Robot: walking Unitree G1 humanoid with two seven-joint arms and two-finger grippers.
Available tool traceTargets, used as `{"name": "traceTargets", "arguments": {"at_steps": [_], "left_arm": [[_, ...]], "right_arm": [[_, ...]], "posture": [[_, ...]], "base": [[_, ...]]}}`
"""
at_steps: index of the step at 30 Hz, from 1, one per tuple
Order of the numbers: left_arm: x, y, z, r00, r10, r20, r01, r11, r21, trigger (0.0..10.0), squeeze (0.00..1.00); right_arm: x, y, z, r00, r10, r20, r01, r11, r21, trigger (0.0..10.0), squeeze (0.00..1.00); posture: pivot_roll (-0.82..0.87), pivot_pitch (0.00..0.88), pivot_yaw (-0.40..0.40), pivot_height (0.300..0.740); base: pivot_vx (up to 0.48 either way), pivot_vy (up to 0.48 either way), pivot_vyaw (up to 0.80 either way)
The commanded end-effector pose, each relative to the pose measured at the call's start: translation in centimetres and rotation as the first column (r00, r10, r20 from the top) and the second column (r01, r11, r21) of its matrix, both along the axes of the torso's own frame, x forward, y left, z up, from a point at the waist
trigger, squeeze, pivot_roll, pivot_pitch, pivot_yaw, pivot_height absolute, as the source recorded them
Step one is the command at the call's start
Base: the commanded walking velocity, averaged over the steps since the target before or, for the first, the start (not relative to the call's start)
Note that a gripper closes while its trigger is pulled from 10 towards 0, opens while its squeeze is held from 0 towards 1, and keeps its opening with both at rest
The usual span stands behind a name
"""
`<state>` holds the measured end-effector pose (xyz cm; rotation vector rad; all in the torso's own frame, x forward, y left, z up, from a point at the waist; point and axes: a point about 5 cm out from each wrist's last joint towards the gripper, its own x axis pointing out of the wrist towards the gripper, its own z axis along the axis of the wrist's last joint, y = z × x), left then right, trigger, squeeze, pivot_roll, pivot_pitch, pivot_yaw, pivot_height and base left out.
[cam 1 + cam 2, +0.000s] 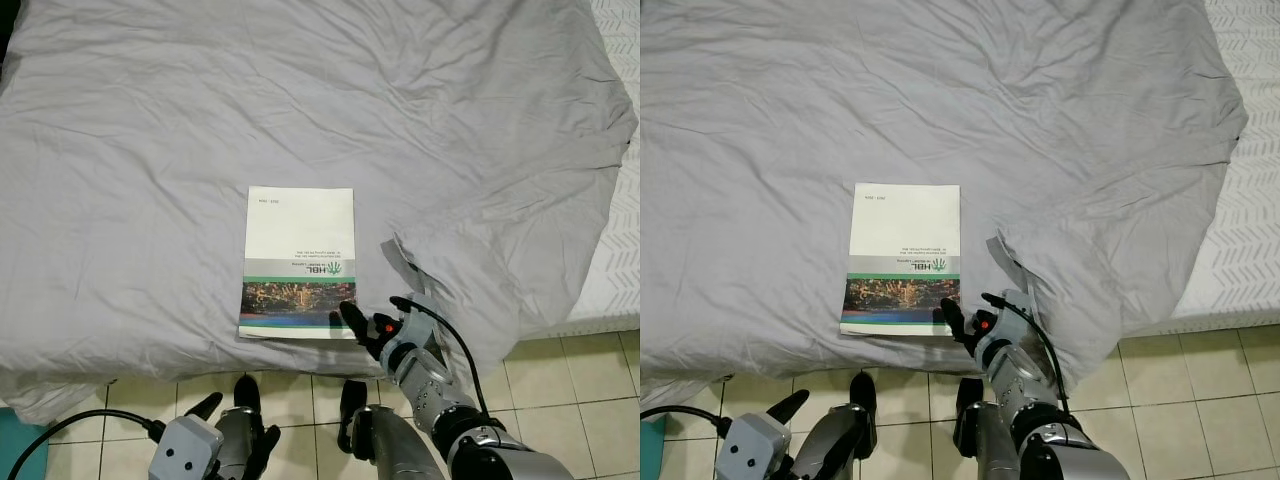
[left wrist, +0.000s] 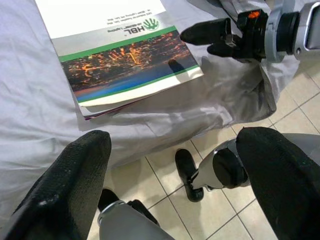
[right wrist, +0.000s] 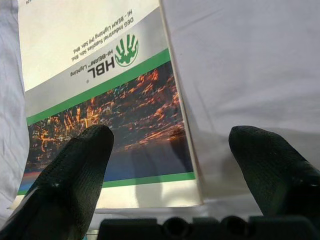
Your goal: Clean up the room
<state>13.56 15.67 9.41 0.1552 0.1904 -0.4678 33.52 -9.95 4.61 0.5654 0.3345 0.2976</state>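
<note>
The booklet shows only a thin page edge, so it will bend in a curve but stay shut when I pick it up.
A thin booklet, white with a green band and a night city photo, lies flat on the grey duvet near the bed's front edge. My right gripper hovers at the booklet's near right corner, open. In the right wrist view its fingers straddle the booklet's right edge, one over the photo and one over the duvet. My left gripper hangs over the floor in front of the bed, open and holding nothing. The left wrist view looks down at the booklet and the right gripper.
The duvet hangs over the bed's front edge. A white patterned mattress shows bare at the right. Beige floor tiles run along the front, with my feet on them. A teal object sits at the bottom left.
</note>
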Motion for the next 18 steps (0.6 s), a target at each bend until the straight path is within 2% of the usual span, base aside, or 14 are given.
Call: {"name": "traceTargets", "arguments": {"at_steps": [1, 4, 6, 11, 14, 18], "left_arm": [[-1.0, -0.4, -0.2, 0.999, -0.004, -0.034, 0.004, 1.000, -0.001, 10.0, 0.00], [-1.3, -0.5, 0.1, 1.000, 0.002, -0.032, -0.002, 1.000, -0.005, 10.0, 0.00], [-1.9, -0.6, 0.2, 1.000, 0.003, -0.031, -0.003, 1.000, 0.001, 10.0, 0.00], [-2.3, -0.7, 0.3, 0.999, 0.006, -0.034, -0.005, 1.000, 0.006, 10.0, 0.00], [-2.4, -0.9, 0.3, 0.999, 0.015, -0.038, -0.015, 1.000, -0.001, 10.0, 0.00], [-2.7, -1.0, 0.3, 0.999, 0.025, -0.044, -0.025, 1.000, 0.000, 10.0, 0.00]], "right_arm": [[-1.0, 0.5, -1.4, 0.998, 0.004, -0.062, -0.004, 1.000, 0.005, 10.0, 0.00], [-0.9, 1.5, -1.0, 0.998, 0.022, -0.058, -0.020, 0.999, 0.032, 10.0, 0.00], [-1.0, 2.8, -0.9, 0.997, 0.053, -0.063, -0.050, 0.998, 0.048, 10.0, 0.00], [-1.3, 3.7, -1.0, 0.994, 0.071, -0.079, -0.067, 0.997, 0.050, 10.0, 0.00], [-1.9, 5.0, -1.5, 0.988, 0.104, -0.112, -0.101, 0.994, 0.032, 10.0, 0.00], [-2.2, 5.5, -1.7, 0.986, 0.116, -0.123, -0.117, 0.993, -0.005, 10.0, 0.00]], "posture": [[0.26, 0.653, -0.057, 0.740], [0.27, 0.664, -0.057, 0.740], [0.29, 0.668, -0.059, 0.740], [0.29, 0.676, -0.063, 0.740], [0.29, 0.692, -0.067, 0.740], [0.29, 0.691, -0.080, 0.740]], "base": [[0.000, 0.000, 0.00], [0.000, 0.000, 0.00], [0.000, 0.000, 0.00], [0.000, 0.000, 0.00], [0.000, 0.000, 0.00], [0.000, 0.000, 0.00]]}}
